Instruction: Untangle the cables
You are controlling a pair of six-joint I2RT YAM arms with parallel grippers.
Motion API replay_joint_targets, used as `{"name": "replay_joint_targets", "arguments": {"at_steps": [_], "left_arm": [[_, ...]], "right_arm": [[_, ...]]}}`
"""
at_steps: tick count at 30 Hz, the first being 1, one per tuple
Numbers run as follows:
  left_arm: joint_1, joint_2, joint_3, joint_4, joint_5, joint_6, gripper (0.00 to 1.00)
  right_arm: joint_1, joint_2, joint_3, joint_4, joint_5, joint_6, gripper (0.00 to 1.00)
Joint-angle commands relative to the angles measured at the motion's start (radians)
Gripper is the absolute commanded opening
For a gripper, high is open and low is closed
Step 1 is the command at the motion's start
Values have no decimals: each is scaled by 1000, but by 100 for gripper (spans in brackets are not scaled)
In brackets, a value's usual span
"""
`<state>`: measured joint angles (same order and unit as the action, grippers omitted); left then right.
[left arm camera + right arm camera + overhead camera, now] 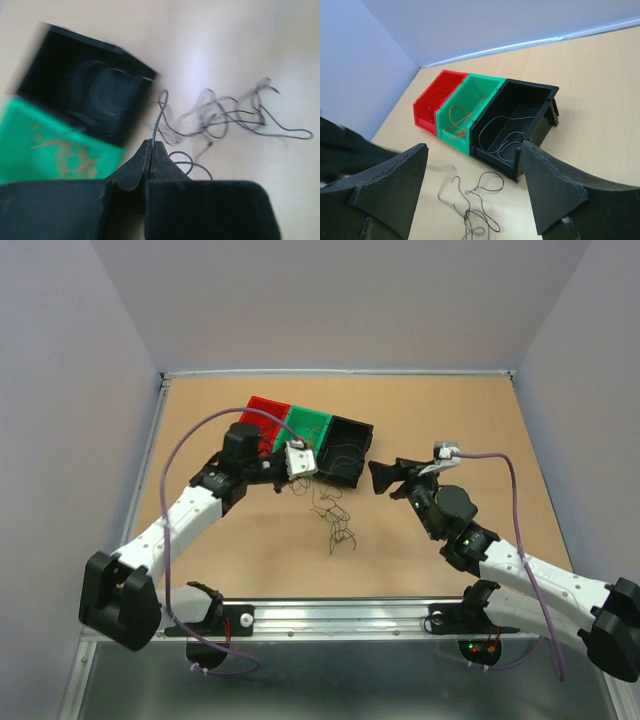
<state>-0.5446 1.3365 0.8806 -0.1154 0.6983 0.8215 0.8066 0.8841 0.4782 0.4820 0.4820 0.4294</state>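
Observation:
I should use my left gripper to pull its cable, which runs into the tangled heap, free while my right gripper pinches a strand of cable there.
A bunch of thin dark curly cables lies on the brown table in front of three bins; it also shows in the left wrist view and the right wrist view. My left gripper is shut on one dark cable beside the black bin, its fingertips pinching the wire end. My right gripper is open and empty, to the right of the bunch. Its fingers frame the bins and the cables.
A red bin, a green bin with orange-brown wires and the black bin with grey wires stand in a row at the back. A metal rail runs along the near edge.

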Motion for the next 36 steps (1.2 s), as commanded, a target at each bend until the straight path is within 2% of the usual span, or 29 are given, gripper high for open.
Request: {"name": "replay_joint_targets", "arguments": {"at_steps": [1,2,3,4,6,8,16,22,24,28,29,31,32,34,35,36], "left_arm": [[83,-163,-51,151,222,-82,0],[83,-171,-52,149,234,-84,0],[83,-169,-48,146,239,-85,0],[83,-157,-32,129,240,-85,0],[84,-145,-14,117,256,-73,0],[89,-125,17,43,286,-50,0],[115,-126,44,-4,352,-48,0],[123,-163,96,-9,412,-125,0],[120,-186,184,-21,426,-166,0],[120,-243,401,25,376,-361,0],[120,-267,482,49,315,-468,0],[120,-290,559,77,252,-534,0],[120,-310,630,94,187,-559,0],[120,-327,699,99,92,-610,0],[120,-332,730,100,-59,-623,0],[120,-350,766,111,-279,-669,0]], "right_arm": [[9,78,26,121,-322,-107,81],[8,96,31,174,-511,-147,81],[9,119,36,175,-513,-150,81],[8,153,40,216,-628,-149,81],[9,179,34,271,-719,-152,82],[9,211,42,274,-752,-167,83],[11,309,74,273,-763,-179,84],[17,447,111,260,-654,-178,83],[19,543,147,257,-632,-176,79],[26,671,210,238,-631,-164,76],[42,714,244,224,-613,-164,67],[55,742,279,166,-553,-170,54],[60,753,289,152,-540,-167,34],[62,748,292,138,-498,-144,21],[60,742,287,135,-487,-138,18],[60,724,277,129,-409,-120,18]]}}
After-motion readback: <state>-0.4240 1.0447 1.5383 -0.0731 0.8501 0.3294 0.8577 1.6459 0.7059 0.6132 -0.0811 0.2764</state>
